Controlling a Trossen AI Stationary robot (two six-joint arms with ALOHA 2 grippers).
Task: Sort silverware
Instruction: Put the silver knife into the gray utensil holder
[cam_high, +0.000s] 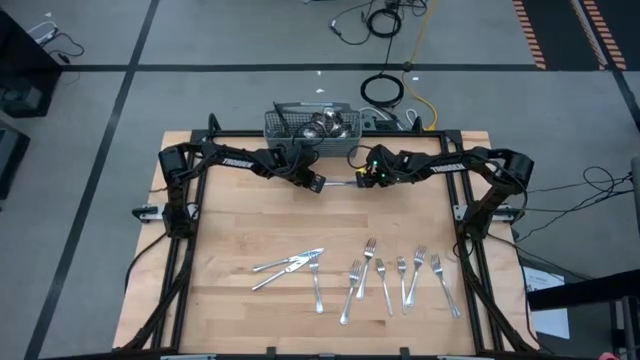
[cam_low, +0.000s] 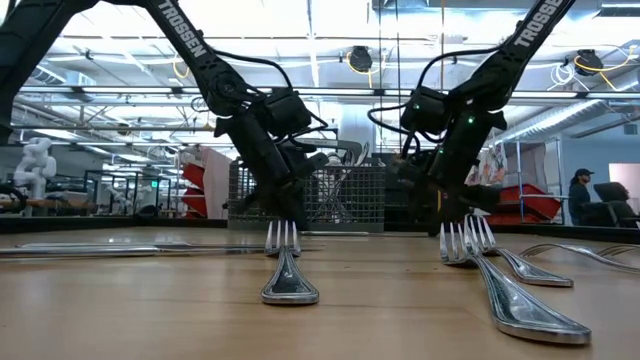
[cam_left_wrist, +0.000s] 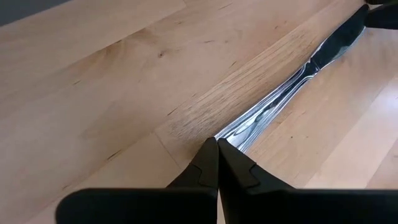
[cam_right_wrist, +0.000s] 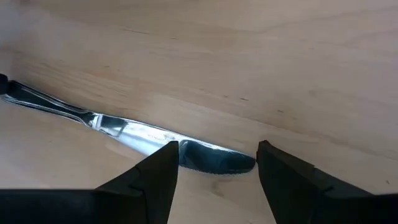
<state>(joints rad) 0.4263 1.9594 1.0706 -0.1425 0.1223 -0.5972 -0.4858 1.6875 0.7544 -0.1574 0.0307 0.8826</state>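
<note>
I should move my right gripper off the knife's blade and swing the knife's handle (cam_left_wrist: 260, 120) toward the front with my left gripper, because the knife (cam_high: 342, 183) lies crosswise to the forks.
A table knife (cam_high: 340, 184) lies stretched between my two grippers at the far middle of the table. My left gripper (cam_high: 318, 185) (cam_left_wrist: 217, 148) is shut at its handle end. My right gripper (cam_high: 362, 180) (cam_right_wrist: 216, 163) stands open, one finger on either side of the blade tip (cam_right_wrist: 217, 160) and not touching it. Several forks (cam_high: 395, 272) lie on the wood near the front right. A few more pieces of silverware (cam_high: 290, 265) lie near the front left. More silverware stands in the wire-mesh basket (cam_high: 312, 125) at the far edge. My left gripper is at the very end of the knife's handle (cam_left_wrist: 231, 134), with nothing between its two shut fingertips. The fingers slant down from the table's left and lie along the knife. The knife runs level toward the right gripper; whether it touches the table I cannot tell.
The basket (cam_low: 340, 195) stands just behind both grippers. The black frame rails (cam_high: 180, 230) run along the table's left and right sides. Bare wood (cam_high: 330, 225) lies between the grippers and the rows of silverware at the front.
</note>
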